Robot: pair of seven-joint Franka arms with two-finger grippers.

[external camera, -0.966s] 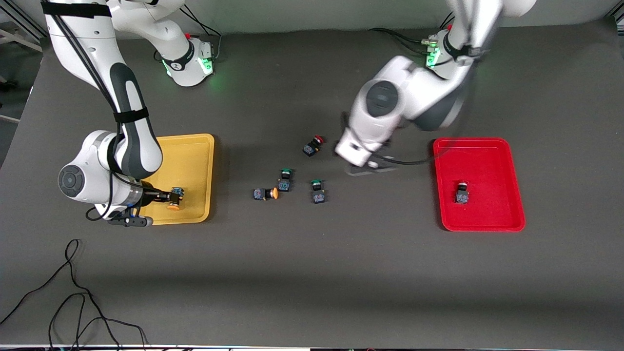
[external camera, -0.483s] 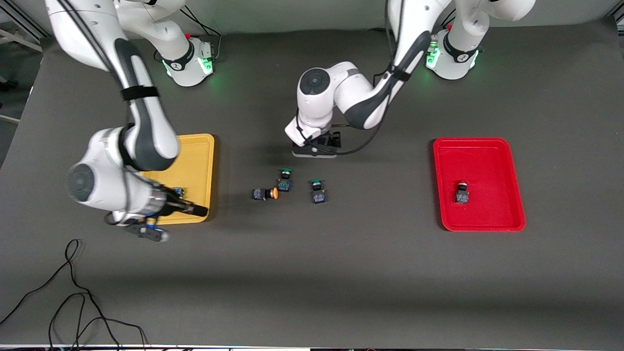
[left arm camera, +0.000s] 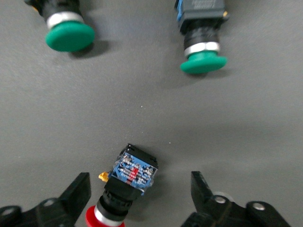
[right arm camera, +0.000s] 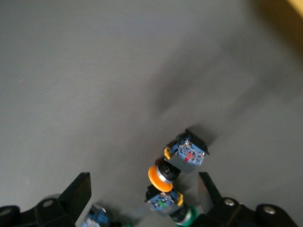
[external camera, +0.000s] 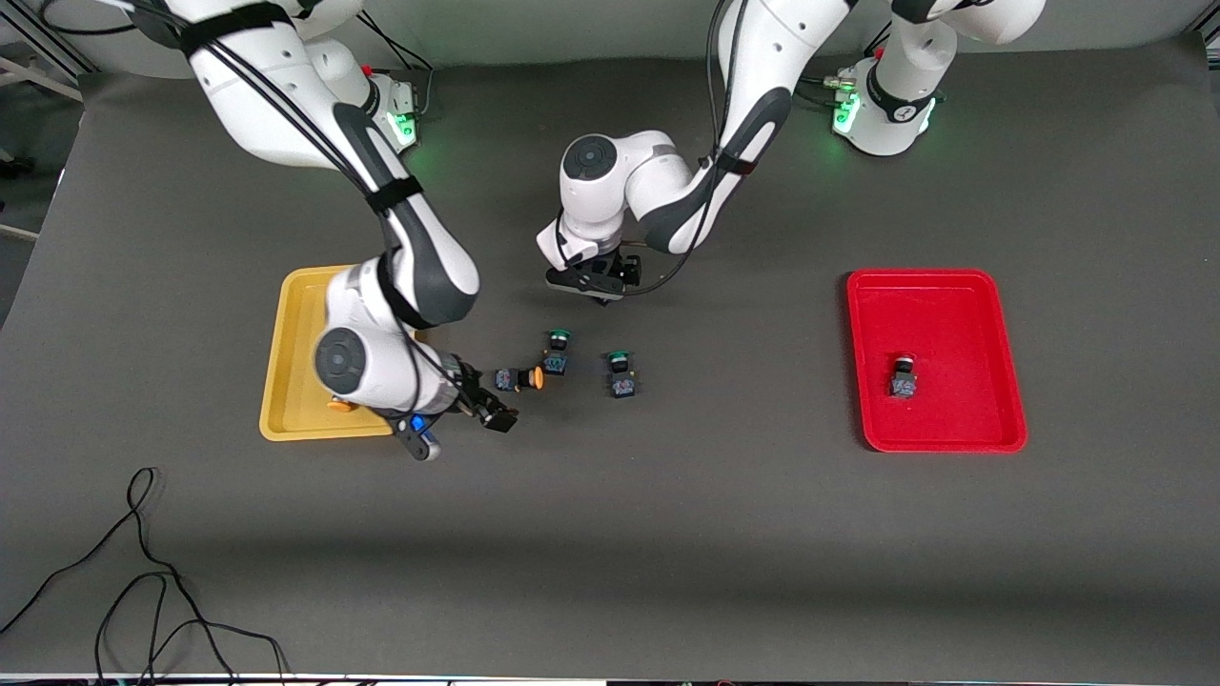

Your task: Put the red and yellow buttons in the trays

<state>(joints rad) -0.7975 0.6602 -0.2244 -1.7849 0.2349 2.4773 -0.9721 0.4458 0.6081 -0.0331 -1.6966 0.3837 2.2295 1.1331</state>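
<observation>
I expect the yellow button to come free by itself when I lift it, because the orange cap [external camera: 538, 377] only touches the side of the green-capped button.
A red button [left arm camera: 128, 182] lies on its side on the table between the open fingers of my left gripper [left arm camera: 139, 191]; in the front view the left gripper [external camera: 599, 284] hides it. A second red button [external camera: 903, 376] sits in the red tray [external camera: 953, 314]. A yellow button [external camera: 520, 378] lies on the table mid-way; my right gripper [external camera: 493, 415] is open just beside it, and it shows ahead of that gripper [right arm camera: 143, 194] as an orange cap [right arm camera: 161, 177]. Another yellow button [external camera: 338, 406] lies in the yellow tray [external camera: 295, 324], mostly hidden by the right arm.
Two green-capped buttons [external camera: 558, 351] [external camera: 621, 373] lie close to the yellow button, toward the left arm's end of it. They also show in the left wrist view [left arm camera: 70, 28] [left arm camera: 201, 40]. A black cable [external camera: 143, 572] lies near the table's front corner.
My right gripper left a yellow button in the yellow tray and swung out to the yellow button on the table. My left gripper moved from near the red tray to over the loose red button.
</observation>
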